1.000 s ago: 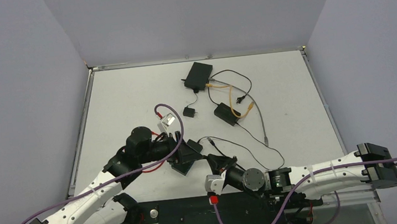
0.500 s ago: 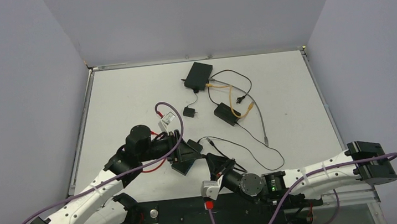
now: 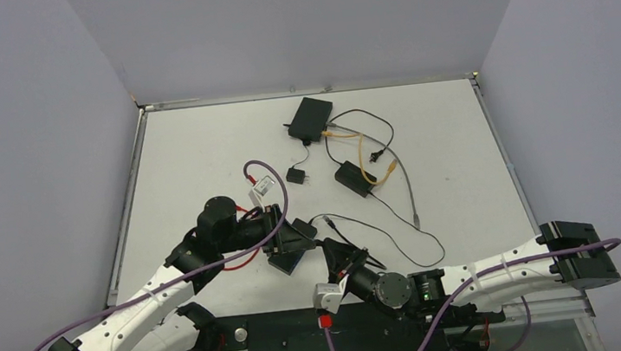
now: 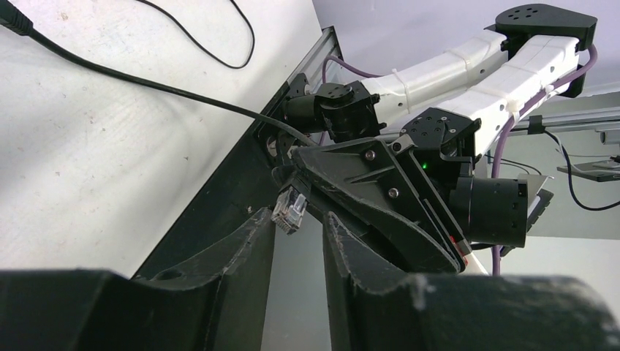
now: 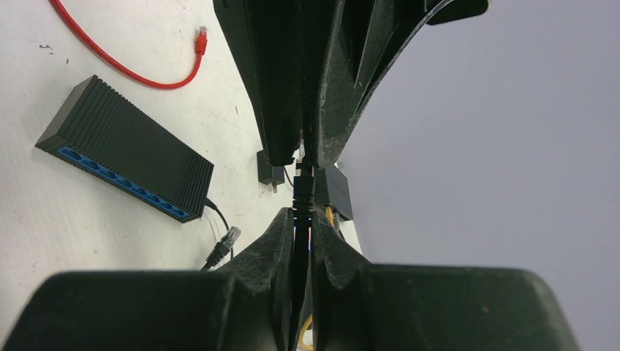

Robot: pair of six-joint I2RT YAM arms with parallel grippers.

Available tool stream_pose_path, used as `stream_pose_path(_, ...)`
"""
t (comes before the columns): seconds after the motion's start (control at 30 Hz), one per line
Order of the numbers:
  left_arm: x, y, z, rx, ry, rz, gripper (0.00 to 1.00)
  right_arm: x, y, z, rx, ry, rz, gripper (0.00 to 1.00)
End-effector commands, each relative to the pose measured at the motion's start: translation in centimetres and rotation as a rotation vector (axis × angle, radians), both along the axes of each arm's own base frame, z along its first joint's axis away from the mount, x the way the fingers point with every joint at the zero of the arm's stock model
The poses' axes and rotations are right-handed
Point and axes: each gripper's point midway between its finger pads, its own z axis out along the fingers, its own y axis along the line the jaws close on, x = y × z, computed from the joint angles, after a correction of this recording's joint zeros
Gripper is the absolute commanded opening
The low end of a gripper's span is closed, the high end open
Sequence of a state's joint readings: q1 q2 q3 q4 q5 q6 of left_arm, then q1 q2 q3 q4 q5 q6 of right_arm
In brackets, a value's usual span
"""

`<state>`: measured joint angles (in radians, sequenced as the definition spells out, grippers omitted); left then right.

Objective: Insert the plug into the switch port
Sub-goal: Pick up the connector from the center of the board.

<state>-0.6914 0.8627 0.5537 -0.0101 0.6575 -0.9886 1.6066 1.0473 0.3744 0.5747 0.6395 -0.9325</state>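
Note:
My left gripper should hold the clear plug [image 4: 290, 209] while my right gripper opens, turns and takes hold of the black cable [image 5: 303, 193] again, because the plug sits edge-on in my right gripper.
My right gripper [image 5: 302, 212] is shut on a black cable [image 5: 302, 191] just behind its clear plug [image 4: 290, 209]. It holds the plug up at the tips of my left gripper [image 4: 300, 213]. The left jaws stand narrowly open around the plug, which sits close to the left fingertip, with a gap on the other side. In the top view both grippers meet near the table's front, left [image 3: 312, 241] and right [image 3: 333, 256]. The black switch [image 5: 124, 150] [image 3: 284, 264], with its row of blue ports, lies on the table; from above it is mostly hidden under the left gripper.
A second black cable end with a clear plug [image 5: 228, 238] lies beside the switch. A red cable [image 5: 146, 73] lies beyond it. At the back are a black box [image 3: 309, 116], a small adapter [image 3: 295, 175] and another black box with orange cables [image 3: 353, 178].
My left jaws have narrowed around the plug. The right arm rose slightly, keeping the plug to the left fingertips, then held still.

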Motion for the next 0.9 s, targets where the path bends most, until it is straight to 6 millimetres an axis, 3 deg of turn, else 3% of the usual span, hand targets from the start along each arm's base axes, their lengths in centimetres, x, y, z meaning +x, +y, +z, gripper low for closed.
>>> stream_pose_path(0.0, 0.1, -0.3, 1.4, -0.052, -0.046, -0.019, 0.24, -0.2, 0.2, 0.5, 0.023, -0.005, -0.008, 0.0)
stream_pose_path(0.33, 0.0, -0.5, 1.5, -0.065, -0.049, -0.031, 0.0, -0.4, 0.2, 0.1, 0.03, 0.017, -0.004, 0.0)
stream_pose_path(0.67, 0.2, -0.3, 1.6, -0.066, -0.087, -0.024, 0.0, -1.0, 0.2, 0.8, 0.13, 0.138, 0.066, 0.28)
stream_pose_path(0.87, 0.3, -0.1, 1.6, -0.062, -0.116, -0.013, 0.0, -1.1, -0.1, 1.0, 0.185, 0.259, 0.102, 0.34)
